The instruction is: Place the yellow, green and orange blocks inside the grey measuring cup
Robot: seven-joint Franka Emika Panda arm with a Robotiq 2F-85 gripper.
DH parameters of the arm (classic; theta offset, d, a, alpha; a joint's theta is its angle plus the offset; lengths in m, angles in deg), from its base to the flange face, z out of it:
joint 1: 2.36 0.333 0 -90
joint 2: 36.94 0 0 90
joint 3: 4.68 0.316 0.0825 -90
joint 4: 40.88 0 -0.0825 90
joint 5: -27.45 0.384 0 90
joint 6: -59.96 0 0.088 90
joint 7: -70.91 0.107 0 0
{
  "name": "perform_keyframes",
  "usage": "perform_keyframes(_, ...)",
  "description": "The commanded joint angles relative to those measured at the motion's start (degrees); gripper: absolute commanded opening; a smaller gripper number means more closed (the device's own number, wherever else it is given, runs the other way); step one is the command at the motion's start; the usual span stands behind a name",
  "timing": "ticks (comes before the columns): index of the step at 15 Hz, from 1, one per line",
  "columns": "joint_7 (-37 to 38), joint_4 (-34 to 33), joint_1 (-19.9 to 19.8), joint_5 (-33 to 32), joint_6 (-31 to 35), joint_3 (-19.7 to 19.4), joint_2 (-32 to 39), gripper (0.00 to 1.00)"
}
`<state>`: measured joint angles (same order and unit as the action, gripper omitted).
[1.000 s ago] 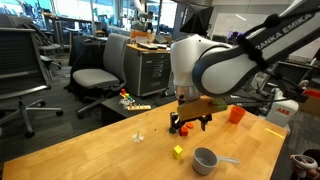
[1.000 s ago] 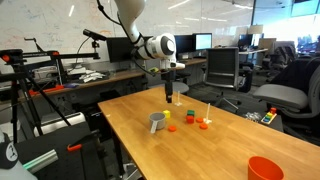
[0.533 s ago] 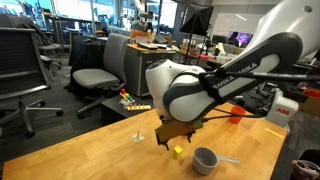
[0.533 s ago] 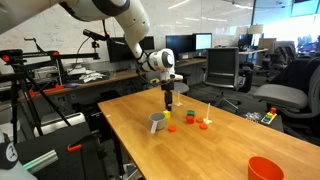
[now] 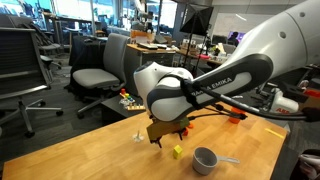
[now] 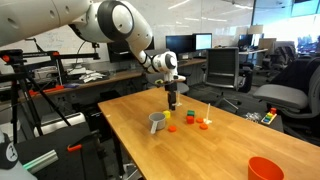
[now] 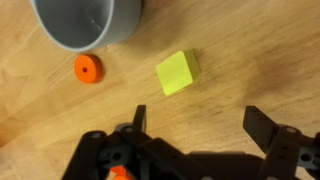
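Note:
The yellow block is past my gripper's open fingers, on the grey measuring cup's side. Next, my gripper moves over the yellow block before it closes.
The grey measuring cup stands on the wooden table, seen from above at the top of the wrist view, and shows in both exterior views. A yellow block lies beside it, also seen in an exterior view. A flat orange piece lies next to the cup, also seen in an exterior view. A small green block sits farther back. My gripper is open and empty, hovering just above the table short of the yellow block.
An orange cup stands near the table's far edge. A second orange piece and a small white upright stand sit by the blocks. An orange bucket is at a table corner. Office chairs surround the table.
The arm has moved a little sideways and lower, bringing the open gripper over the spot beside the yellow block and cup. The blocks and cup have not moved.

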<state>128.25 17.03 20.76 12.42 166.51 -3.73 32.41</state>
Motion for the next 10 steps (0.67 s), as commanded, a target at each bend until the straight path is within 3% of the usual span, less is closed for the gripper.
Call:
perform_keyframes(1,-3.2,-9.5,-1.6,5.7,-2.3,1.0,4.4,1.0)
perform_keyframes(7,-11.5,-6.9,-4.7,15.1,-2.1,10.2,1.2,1.0)
perform_keyframes(10,-11.3,-4.0,-6.0,17.5,-2.9,12.3,-1.2,1.0)
